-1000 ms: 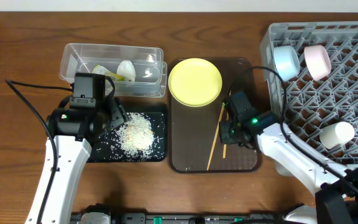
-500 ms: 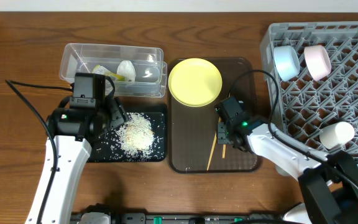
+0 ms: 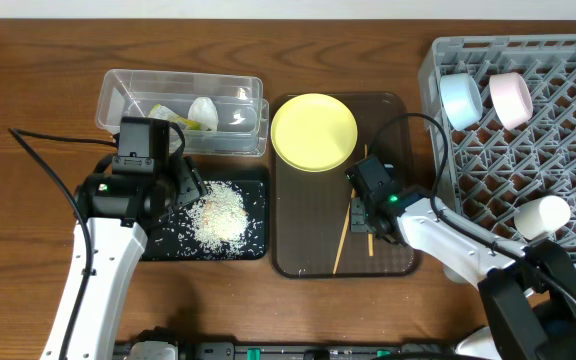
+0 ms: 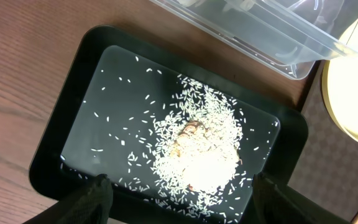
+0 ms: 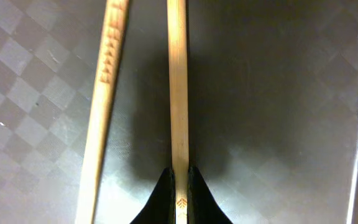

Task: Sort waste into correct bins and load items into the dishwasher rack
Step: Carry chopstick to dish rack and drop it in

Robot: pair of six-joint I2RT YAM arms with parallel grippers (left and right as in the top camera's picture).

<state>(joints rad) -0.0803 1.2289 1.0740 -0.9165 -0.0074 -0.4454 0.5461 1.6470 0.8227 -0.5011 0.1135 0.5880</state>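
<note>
The robot's right gripper holds the gripped chopstick (image 3: 370, 246) parallel to the grey rack's side (image 3: 452, 165), so it should go on carrying the chopstick until it is just inside that side.
My right gripper (image 3: 363, 212) is shut on one wooden chopstick (image 5: 178, 93) over the brown serving tray (image 3: 298, 255). The second chopstick (image 5: 104, 106) lies loose beside it on the tray. The yellow plate (image 3: 313, 131) sits at the tray's far end. My left gripper (image 4: 179, 196) is open and empty above the black tray (image 4: 79, 93), which holds a heap of white rice (image 4: 204, 155). The clear tub (image 3: 183, 110) holds the green-and-yellow wrapper and crumpled white paper. The grey rack (image 3: 528, 150) holds the light blue bowl (image 3: 459, 100), a pink bowl (image 3: 511, 98) and the white cup (image 3: 540, 216).
The rack's left wall stands close to the right of my right arm. The clear tub's edge (image 4: 272, 43) lies just beyond the black tray. Bare wooden table (image 3: 28, 120) stretches to the left of both bins.
My right gripper moved down to the chopsticks, then closed on one of them. The left arm has not moved.
</note>
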